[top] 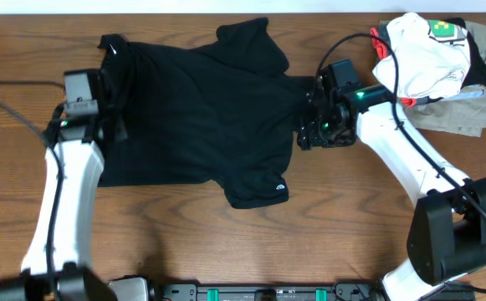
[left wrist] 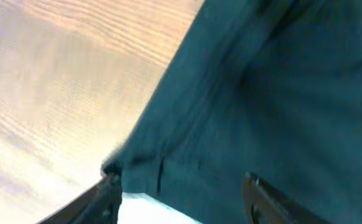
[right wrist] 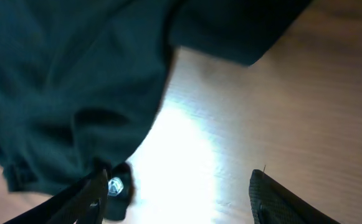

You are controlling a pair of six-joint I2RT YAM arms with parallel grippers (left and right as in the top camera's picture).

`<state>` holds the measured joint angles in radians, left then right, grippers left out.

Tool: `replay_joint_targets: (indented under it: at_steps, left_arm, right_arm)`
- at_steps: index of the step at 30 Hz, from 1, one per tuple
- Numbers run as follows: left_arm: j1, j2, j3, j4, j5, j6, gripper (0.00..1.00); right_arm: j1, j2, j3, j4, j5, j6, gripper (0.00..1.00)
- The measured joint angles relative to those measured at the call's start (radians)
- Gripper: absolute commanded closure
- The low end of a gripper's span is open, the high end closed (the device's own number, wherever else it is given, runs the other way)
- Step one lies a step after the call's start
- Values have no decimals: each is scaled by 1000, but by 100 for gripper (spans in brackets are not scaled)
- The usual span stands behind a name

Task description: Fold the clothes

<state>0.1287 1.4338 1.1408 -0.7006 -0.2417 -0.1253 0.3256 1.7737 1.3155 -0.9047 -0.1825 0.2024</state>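
The black shirt (left wrist: 255, 137) will buckle and flop over itself when I carry its loose hemmed edge, because soft creases (left wrist: 221, 78) run along that edge.
The clothes (top: 201, 117), one plain black shirt, lie spread across the middle of the wooden table with a small white logo (top: 278, 186) near the front hem. My left gripper (top: 109, 125) sits at the shirt's left edge. In the left wrist view its jaws stand apart over the clothes (left wrist: 280, 93), and a hemmed edge lies loose in the left gripper (left wrist: 184, 199). My right gripper (top: 309, 125) is at the shirt's right edge. The right gripper (right wrist: 177, 199) is open over bare table, with the clothes (right wrist: 62, 81) draped by its left finger.
At the back right corner a white garment (top: 422, 54) with a green patch and red trim lies on a khaki-grey garment (top: 460, 113). A thin cable (top: 8, 104) runs in from the left. Bare wood (top: 184, 242) shows in front of the shirt.
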Motion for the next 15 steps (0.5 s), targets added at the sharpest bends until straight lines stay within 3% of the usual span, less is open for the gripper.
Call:
replay_joint_targets:
  at_steps: [6,15]
  left_arm:
    - [8,-41,-9,-160,1,-117,36]
    - [201,34,-107,-114,2,-170,36]
  right_arm:
    - [106,0,0,-34,-15,-2,27]
    - [171,0,-37,-2,-24,-2,27]
